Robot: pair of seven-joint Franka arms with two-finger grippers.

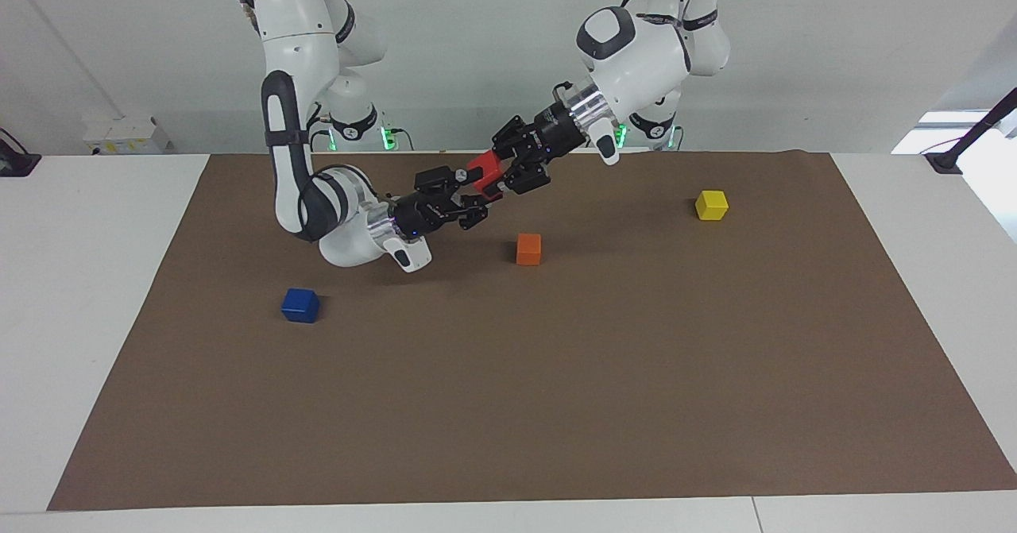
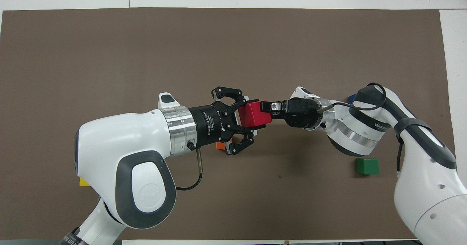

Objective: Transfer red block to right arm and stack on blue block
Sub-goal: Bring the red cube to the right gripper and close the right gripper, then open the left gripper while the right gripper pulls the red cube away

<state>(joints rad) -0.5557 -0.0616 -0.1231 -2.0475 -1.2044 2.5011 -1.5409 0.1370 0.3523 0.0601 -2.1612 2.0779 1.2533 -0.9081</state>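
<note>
The red block (image 2: 251,115) is held by both grippers, so next my left gripper opens and moves away before my right gripper carries the red block to the blue block (image 1: 300,305).
The red block (image 1: 486,171) (image 2: 257,118) hangs in the air over the brown mat (image 1: 556,374), between my two grippers. My left gripper (image 1: 504,166) (image 2: 248,116) is shut on it, one finger on each flank. My right gripper (image 1: 473,195) (image 2: 267,109) meets the block from the right arm's end and overlaps its edge. The blue block (image 1: 300,305) sits on the mat toward the right arm's end, farther from the robots than the grippers. In the overhead view only a corner of it (image 2: 351,99) shows past the right arm.
An orange block (image 1: 528,249) (image 2: 220,146) lies on the mat just under the grippers. A yellow block (image 1: 712,205) (image 2: 84,182) lies toward the left arm's end. A green block (image 2: 367,166) lies near the right arm's base, hidden in the facing view.
</note>
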